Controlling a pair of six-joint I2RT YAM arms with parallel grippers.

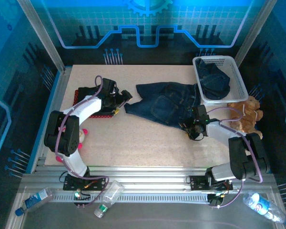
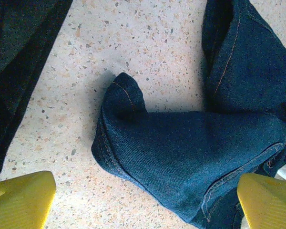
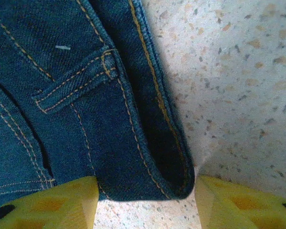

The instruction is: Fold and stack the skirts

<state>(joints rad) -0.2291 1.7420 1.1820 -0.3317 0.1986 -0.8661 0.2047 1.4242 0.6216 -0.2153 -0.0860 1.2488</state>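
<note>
The denim skirt [image 1: 164, 103] has its hem bunched into a curled corner, so it should open out into a much wider flat panel when the robot lifts and spreads it.
A dark blue denim skirt [image 1: 164, 102] lies rumpled at mid table. My left gripper [image 1: 126, 97] hovers over its left corner [image 2: 181, 157], wide open, yellow fingers [image 2: 21, 198] on either side of the cloth and nothing between them squeezed. My right gripper [image 1: 191, 126] is at the skirt's near right edge, its fingers [image 3: 52, 202] closing on both sides of the folded waistband [image 3: 148, 162]. At the left a black skirt [image 1: 88, 92] lies on the red dotted skirt [image 1: 103, 114]. Another denim skirt [image 1: 214, 81] sits in the basket.
A white basket [image 1: 238, 78] stands at the back right, with a brown teddy bear [image 1: 245, 114] just in front of it. A pink plush doll [image 1: 84, 136] lies by the left arm. Plastic bottles [image 1: 35, 199] lie on the front rail.
</note>
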